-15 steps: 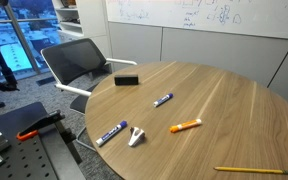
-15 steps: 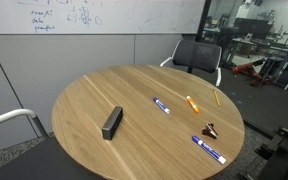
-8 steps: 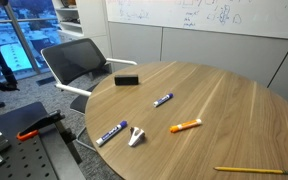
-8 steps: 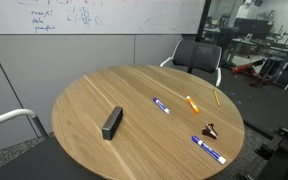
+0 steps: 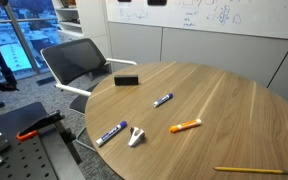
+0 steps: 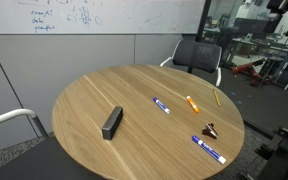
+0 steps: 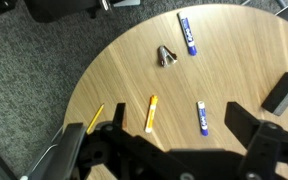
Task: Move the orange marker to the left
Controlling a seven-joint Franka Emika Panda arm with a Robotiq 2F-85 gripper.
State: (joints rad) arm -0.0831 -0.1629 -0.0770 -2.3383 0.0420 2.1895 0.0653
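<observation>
I go on lowering my gripper until the fingers straddle the marker's body, because the orange marker lies clear of its neighbours with its narrow sides facing my open fingers.
The orange marker lies flat on the round wooden table, near its edge. It also shows in an exterior view and in the wrist view, with its whitish end toward the bottom of that view. My gripper is open and empty, high above the table. The marker shows just inside its left finger in the picture. The gripper does not show clearly in either exterior view.
Two blue-and-white markers, a small two-pronged clip, a black eraser and a yellow pencil lie on the table. A black office chair stands at the table's edge.
Nothing on the table has moved. A dark shape has come into the top right corner of one exterior view.
</observation>
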